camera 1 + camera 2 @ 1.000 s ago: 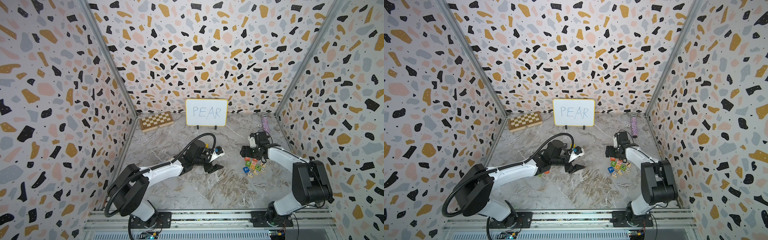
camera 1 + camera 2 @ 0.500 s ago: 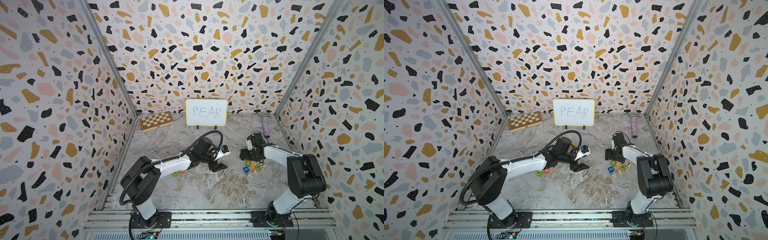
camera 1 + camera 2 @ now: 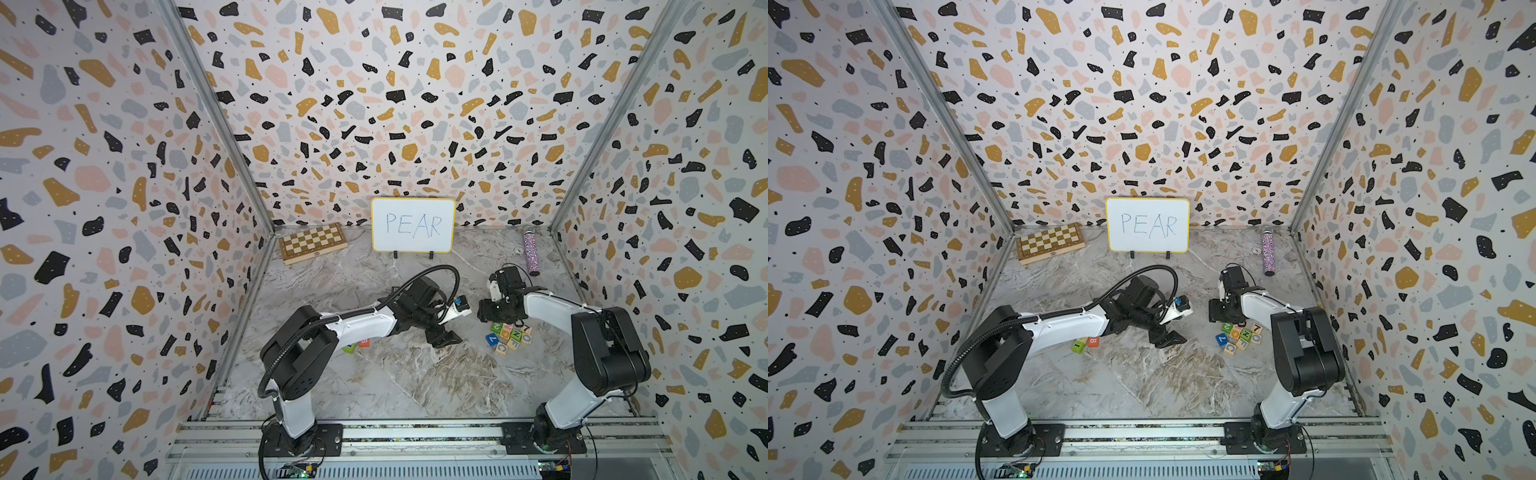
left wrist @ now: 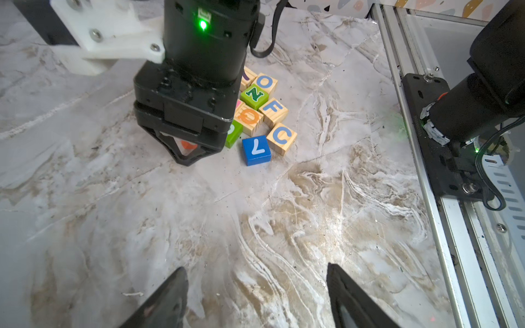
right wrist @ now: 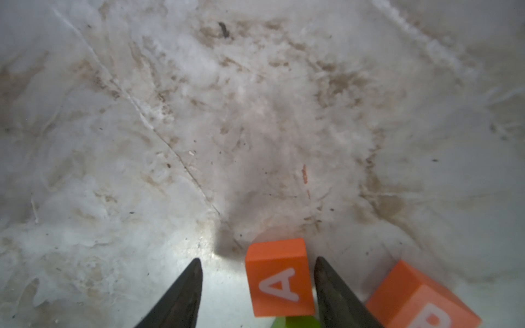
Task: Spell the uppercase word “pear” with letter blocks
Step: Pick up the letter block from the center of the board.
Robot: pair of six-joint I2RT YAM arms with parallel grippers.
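The robot's right gripper should close next, because the A block already sits between its open fingers, with its sides (image 5: 250,284) nearly in line with them.
In the right wrist view an orange-red letter block with a white A (image 5: 279,279) sits between the fingers of my right gripper (image 5: 258,259). One finger (image 5: 326,278) touches it, the other stands off it with a gap, so the jaws are open. A second orange-red block (image 5: 417,298) lies beside it, its white letter cut off. In both top views the right gripper (image 3: 489,318) (image 3: 1219,316) points down at the far-left edge of the block cluster (image 3: 510,334). My left gripper (image 4: 255,268) (image 3: 449,334) hovers open over bare table, empty.
The cluster holds a blue 7 block (image 4: 256,150), wooden C (image 4: 281,137), F, O and Q blocks and a green N (image 4: 254,95). A green cube (image 3: 1079,345) and orange-red B cube (image 3: 1093,341) lie under the left arm. Whiteboard reading PEAR (image 3: 412,224), chessboard (image 3: 312,242), glitter bottle (image 3: 530,252) stand at the back.
The right gripper has come down toward the cluster's left edge and its jaws have narrowed around the A block. The left arm has reached further right.
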